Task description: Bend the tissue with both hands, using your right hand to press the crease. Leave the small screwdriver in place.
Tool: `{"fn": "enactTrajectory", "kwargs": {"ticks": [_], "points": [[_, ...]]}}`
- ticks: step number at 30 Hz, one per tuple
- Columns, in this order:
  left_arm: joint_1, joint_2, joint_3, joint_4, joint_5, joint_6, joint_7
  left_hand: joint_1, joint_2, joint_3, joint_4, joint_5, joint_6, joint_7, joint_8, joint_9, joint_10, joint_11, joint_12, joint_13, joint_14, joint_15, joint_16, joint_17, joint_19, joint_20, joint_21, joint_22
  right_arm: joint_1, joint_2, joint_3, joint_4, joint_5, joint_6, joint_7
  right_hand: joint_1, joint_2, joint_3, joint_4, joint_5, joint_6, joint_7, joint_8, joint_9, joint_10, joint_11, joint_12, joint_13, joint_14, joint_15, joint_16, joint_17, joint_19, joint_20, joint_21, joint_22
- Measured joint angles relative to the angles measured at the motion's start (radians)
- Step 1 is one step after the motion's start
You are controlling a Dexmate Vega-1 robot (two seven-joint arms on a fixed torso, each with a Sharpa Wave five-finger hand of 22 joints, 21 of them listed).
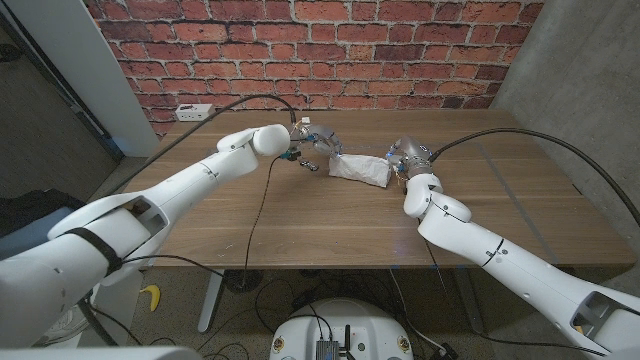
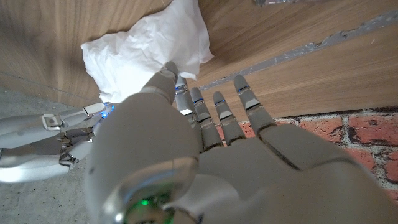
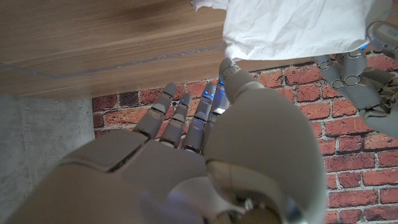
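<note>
The white tissue (image 1: pixel 360 170) has soft wrinkles that run down to a limp corner (image 3: pixel 233 52), so it will fold over in a loose, rounded bulge when I carry its end across.
A crumpled white tissue (image 1: pixel 360 168) is held up between both hands above the wooden table (image 1: pixel 300 220), a little behind its middle. My left hand (image 1: pixel 316 142) is at the tissue's left end; in the left wrist view its thumb tip touches the edge of the tissue (image 2: pixel 149 50) while the left fingers (image 2: pixel 224 115) reach out straight and apart. My right hand (image 1: pixel 408 157) is at the tissue's right end. In the right wrist view its right fingers (image 3: pixel 180 118) are spread and its thumb grips the corner of the tissue (image 3: pixel 292 28). A small shiny tool, apparently the screwdriver (image 1: pixel 303 162), lies below the left hand.
A white power strip (image 1: pixel 193 110) sits at the table's back left corner by the brick wall (image 1: pixel 330 50). A black cable (image 1: pixel 258 205) hangs from the left arm across the table to its front edge. Another cable (image 1: pixel 520 135) arcs over the right side.
</note>
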Motion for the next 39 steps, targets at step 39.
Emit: {"fn": "enactTrajectory", "kwargs": {"ticks": [39], "points": [[-0.157, -0.223, 0.200, 0.412, 0.091, -0.071, 0.253, -0.004, -0.012, -0.003, 0.002, -0.005, 0.029, 0.010, -0.016, -0.016, 0.011, 0.000, -0.002, 0.000, 0.000, 0.000, 0.000, 0.002, -0.004, -0.004, 0.008, 0.000, 0.118, 0.042, -0.061, 0.246, -0.016, 0.094, 0.042, -0.046, 0.001, 0.023, 0.009, 0.000, 0.008, -0.008, -0.023, 0.007, -0.032, -0.003, -0.019, -0.007, 0.008, 0.000, 0.005, 0.018, 0.000, 0.000, 0.000, 0.002]]}}
